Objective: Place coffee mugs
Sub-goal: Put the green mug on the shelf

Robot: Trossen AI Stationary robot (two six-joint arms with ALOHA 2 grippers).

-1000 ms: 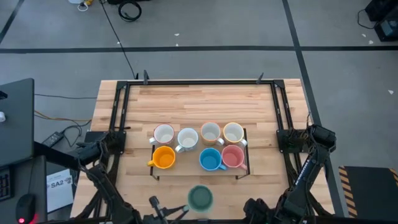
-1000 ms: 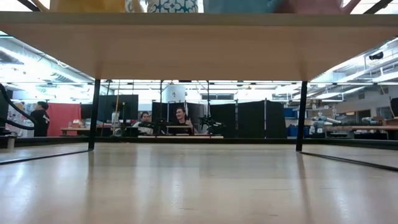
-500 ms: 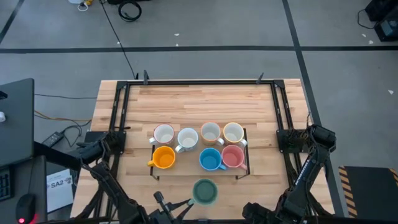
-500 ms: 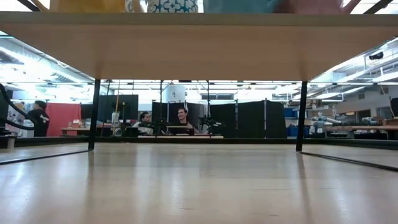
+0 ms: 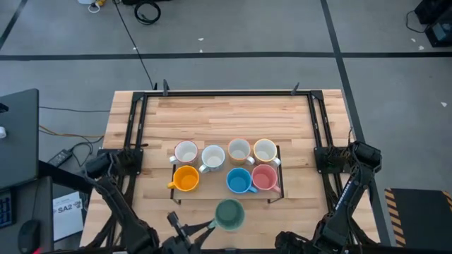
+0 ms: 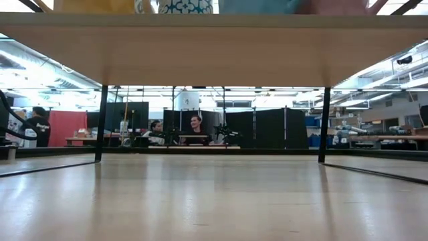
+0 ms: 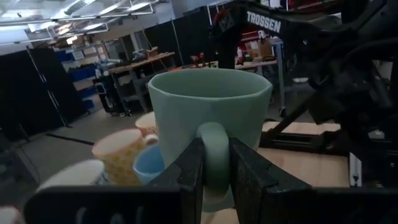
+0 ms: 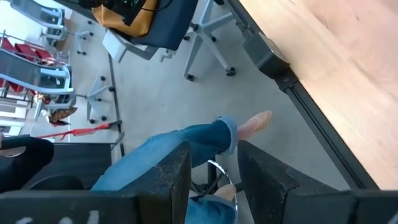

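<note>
The green mug (image 5: 229, 214) sits in front of the blue mug, so the robot's left gripper should first move it back to the gap (image 5: 213, 185) beside the orange mug and then lower it.
A dark green mug (image 5: 229, 214) is upright near the table's front edge, just before a low black rack (image 5: 279, 189). My left gripper (image 5: 200, 227) is shut on it; the mug fills the left wrist view (image 7: 211, 106). Seven mugs stand on the rack. The back row holds two white mugs (image 5: 186, 152) (image 5: 212, 156) and two cream mugs (image 5: 239, 150) (image 5: 265, 150). The front row holds an orange (image 5: 186, 178), a blue (image 5: 239, 180) and a pink mug (image 5: 265, 177). My right gripper (image 8: 214, 180) is open and empty at the table's near edge, right of the middle. My left gripper pinches the green mug's side handle (image 7: 212, 138) between its two fingers (image 7: 189, 177). The fingers come about level, from the table's left and a little from its near side. The mug is upright with its rim above the mugs on the rack. The fingers hide its base.
The low view looks under the rack's wooden shelf (image 6: 214, 47), with bare tabletop below it. A black frame (image 5: 226, 92) runs round the table. People sit in the room behind, and a person's leg (image 8: 180, 155) shows in the right wrist view.
My left gripper has carried the green mug a little toward the far edge, closer to the rack. It has stayed shut on the handle, and the mug has stayed upright.
</note>
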